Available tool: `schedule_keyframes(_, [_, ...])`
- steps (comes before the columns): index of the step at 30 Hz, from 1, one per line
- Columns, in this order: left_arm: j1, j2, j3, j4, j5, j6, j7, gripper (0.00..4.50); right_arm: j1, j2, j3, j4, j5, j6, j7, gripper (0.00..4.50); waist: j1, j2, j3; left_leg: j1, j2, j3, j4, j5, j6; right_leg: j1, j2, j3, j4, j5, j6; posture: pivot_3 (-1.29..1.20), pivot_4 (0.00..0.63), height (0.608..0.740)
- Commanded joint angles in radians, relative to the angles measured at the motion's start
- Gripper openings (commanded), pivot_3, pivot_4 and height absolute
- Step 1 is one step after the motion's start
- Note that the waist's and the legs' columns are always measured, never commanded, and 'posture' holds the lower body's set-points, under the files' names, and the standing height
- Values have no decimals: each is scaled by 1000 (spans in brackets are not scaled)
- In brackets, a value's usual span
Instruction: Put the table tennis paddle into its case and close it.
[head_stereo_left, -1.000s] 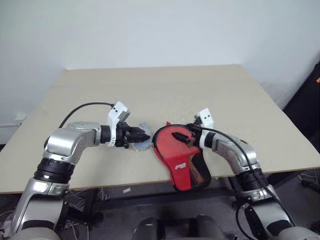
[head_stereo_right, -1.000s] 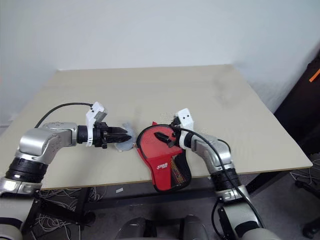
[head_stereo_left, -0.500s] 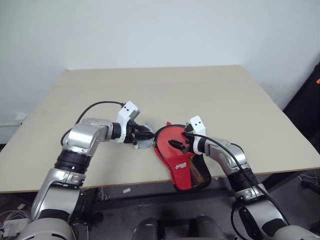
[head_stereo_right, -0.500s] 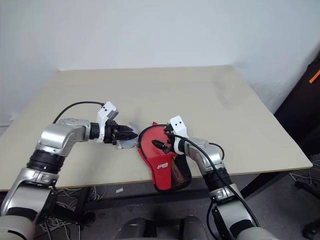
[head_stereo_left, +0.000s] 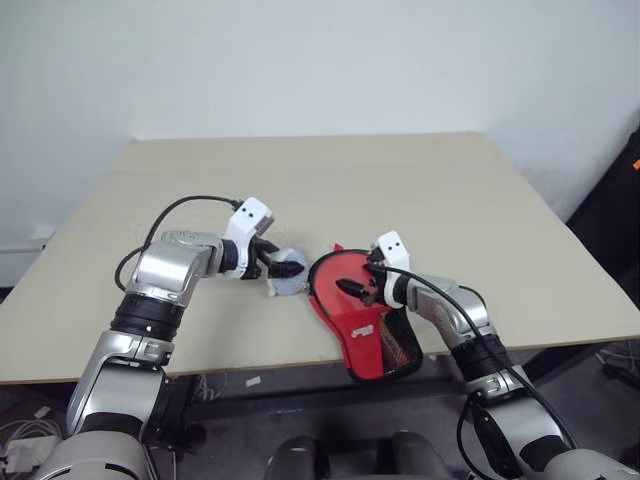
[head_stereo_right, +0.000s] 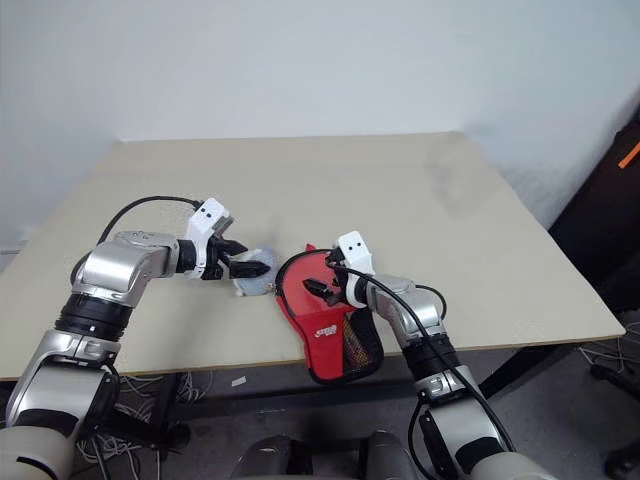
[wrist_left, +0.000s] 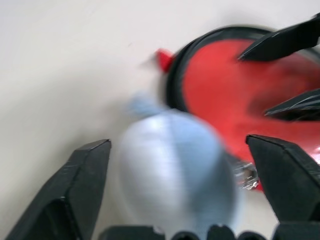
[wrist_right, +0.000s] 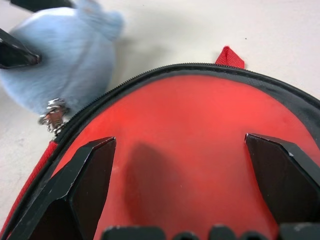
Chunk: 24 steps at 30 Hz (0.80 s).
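The whitish-blue lump (head_stereo_left: 288, 272) is joined to the rim of the case by a metal zip pull (wrist_right: 54, 118), so the zip will slide around the case when I pull the lump.
The case (head_stereo_left: 362, 312) lies red side up near the table's front edge, its mesh handle end hanging over that edge. Black zip trim (wrist_right: 150, 75) rings its round part. A whitish-blue rounded lump (head_stereo_left: 285, 276) rests at the case's left rim beside a metal zip pull (wrist_right: 54, 112). My left gripper (wrist_left: 177, 142) is open, one finger on each side of the lump (wrist_left: 170, 170) without touching it. My right gripper (wrist_right: 179, 140) stands open just over the case's round red face. The paddle is hidden.
The beige table (head_stereo_left: 450, 180) reaches back to a white wall. A small red tab (wrist_right: 230, 56) sticks out of the case's far rim. A dark object (head_stereo_left: 615, 210) stands past the table's right edge.
My left gripper, shut on the lump before, has opened and edged toward the case. My right gripper sank a little onto the case early on, then kept still.
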Motion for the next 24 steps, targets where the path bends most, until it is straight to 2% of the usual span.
schedule_keyframes(1, [-28, -21, 5, 19, 11, 30, 14, 4472, -13, 2, -9, 27, -4, 13, 1, 4500, 0, 0, 0, 0, 0, 0, 0, 0, 0, 0, 0, 0, 0, 0, 0, 0, 0, 740])
schedule_keyframes(13, [-24, -164, 23, 196, 13, 42, 56, 4472, -26, -7, -7, 53, -28, 10, -1, 4500, 1, 0, -1, 0, -1, 0, 1, 0, 0, 1, -1, -1, 0, 0, 0, 0, 0, 740])
schedule_keyframes(16, [-30, -179, 45, 214, 15, 30, 78, 3910, -27, -15, 5, 72, -50, 18, -8, 4500, 2, -1, -2, 1, -1, -3, 1, 0, 0, 2, -2, -2, 0, 0, 0, 0, 0, 740])
schedule_keyframes(18, [-33, -177, 51, 217, 18, 27, 76, 3316, -25, -21, 15, 83, -62, 29, -4, 4500, 2, -1, -2, 1, -1, -4, 1, 0, 1, 2, -2, -2, 0, 0, 0, 0, 0, 740])
schedule_keyframes(21, [-39, -166, 51, 213, 24, 26, 64, 2285, -23, -24, 29, 91, -75, 42, 6, 3896, 2, -1, -2, 1, -1, -4, 1, 0, 1, 2, -2, -2, 0, 0, 0, 0, 0, 740])
schedule_keyframes(24, [-50, -158, 52, 201, 24, 32, 50, 1405, -19, -26, 45, 85, -78, 40, 28, 2833, 0, -1, -2, 1, -1, -4, 1, 0, 1, 1, -1, -2, 0, 0, 0, 0, 0, 740])
